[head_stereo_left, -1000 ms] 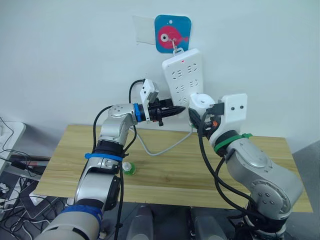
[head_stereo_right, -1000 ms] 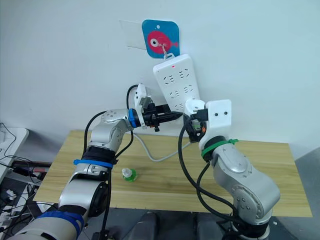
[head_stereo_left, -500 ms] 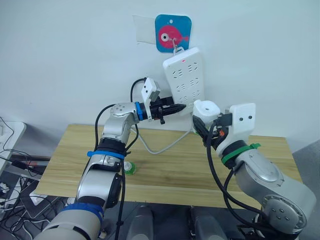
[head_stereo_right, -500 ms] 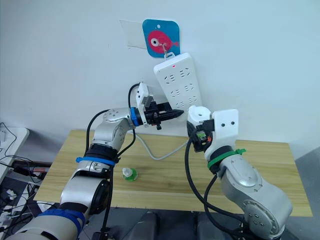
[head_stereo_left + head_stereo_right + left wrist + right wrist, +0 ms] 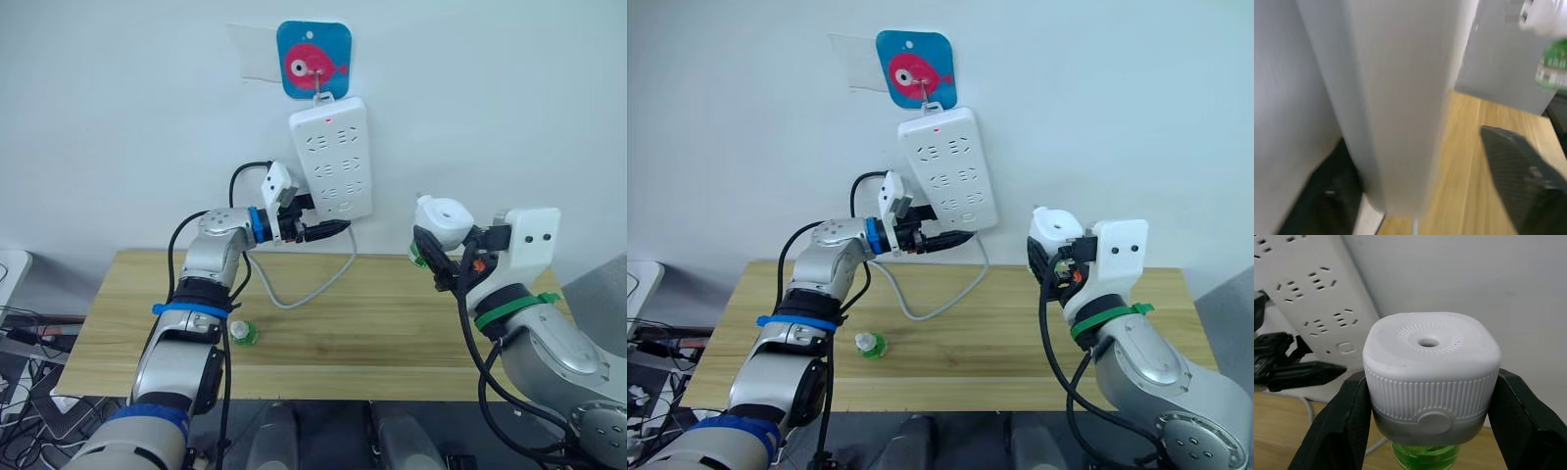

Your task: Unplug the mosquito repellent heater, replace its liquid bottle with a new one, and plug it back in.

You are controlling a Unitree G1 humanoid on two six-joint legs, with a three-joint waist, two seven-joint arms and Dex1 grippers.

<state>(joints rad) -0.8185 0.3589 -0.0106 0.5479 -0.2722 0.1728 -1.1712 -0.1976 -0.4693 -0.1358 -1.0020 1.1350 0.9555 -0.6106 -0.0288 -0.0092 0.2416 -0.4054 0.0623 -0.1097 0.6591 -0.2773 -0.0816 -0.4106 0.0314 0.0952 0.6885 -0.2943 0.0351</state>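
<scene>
The green liquid bottle (image 5: 416, 257) has its neck out of sight inside the white heater (image 5: 443, 221). I should expect a wick to stick out when I pull the bottle loose.
The mosquito repellent heater (image 5: 443, 217) is a white rounded unit with a green liquid bottle (image 5: 1422, 455) screwed in beneath it. My right gripper (image 5: 441, 240) is shut on its sides and holds it in the air, right of the white power strip (image 5: 331, 157) and apart from it. In the right wrist view, black fingers (image 5: 1347, 421) press both flanks of the heater. My left gripper (image 5: 333, 229) is open at the strip's lower end, one finger on each side of it. A small green bottle with a white cap (image 5: 242, 333) stands on the wooden table (image 5: 392, 328).
The power strip hangs on the white wall from a hook on a blue fish sign (image 5: 313, 59). Its grey cable (image 5: 313, 284) loops down onto the table behind my left arm. Loose cables lie at the far left below the table.
The heater has come off the power strip and moved right with my right gripper. My left gripper's fingers have spread at the strip's lower end. The camera has shifted.
</scene>
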